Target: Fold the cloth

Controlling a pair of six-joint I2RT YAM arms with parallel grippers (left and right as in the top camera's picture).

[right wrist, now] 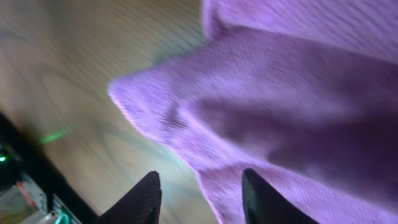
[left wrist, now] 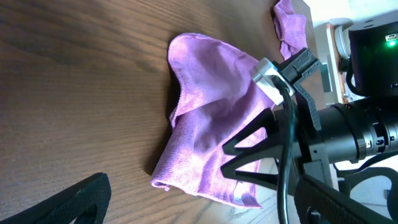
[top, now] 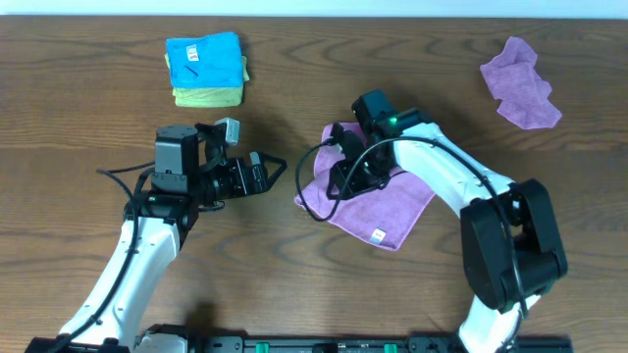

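The cloth's corner (top: 301, 200) nearest my left gripper has my right gripper hanging next to it, so next I move my right gripper back to the white tag (top: 378, 235) and bring my left gripper in.
The cloth (top: 392, 201) is a lilac towel lying rumpled at the table's middle, with its white tag (top: 377, 235) at the near edge. My right gripper (top: 343, 169) hangs over the cloth's left part. In the right wrist view its fingers (right wrist: 199, 196) are open and straddle an edge of the cloth (right wrist: 298, 106). My left gripper (top: 273, 173) is open and empty, a little left of the cloth, pointing at it. The left wrist view shows the cloth (left wrist: 208, 124) bunched up ahead, with the right arm's gripper (left wrist: 267, 146) over it.
Another purple cloth (top: 520, 83) lies crumpled at the far right; it also shows in the left wrist view (left wrist: 291, 25). A folded blue cloth (top: 204, 59) sits on a yellow-green one (top: 208, 96) at the far left. A black cable (top: 306, 196) loops beside the cloth.
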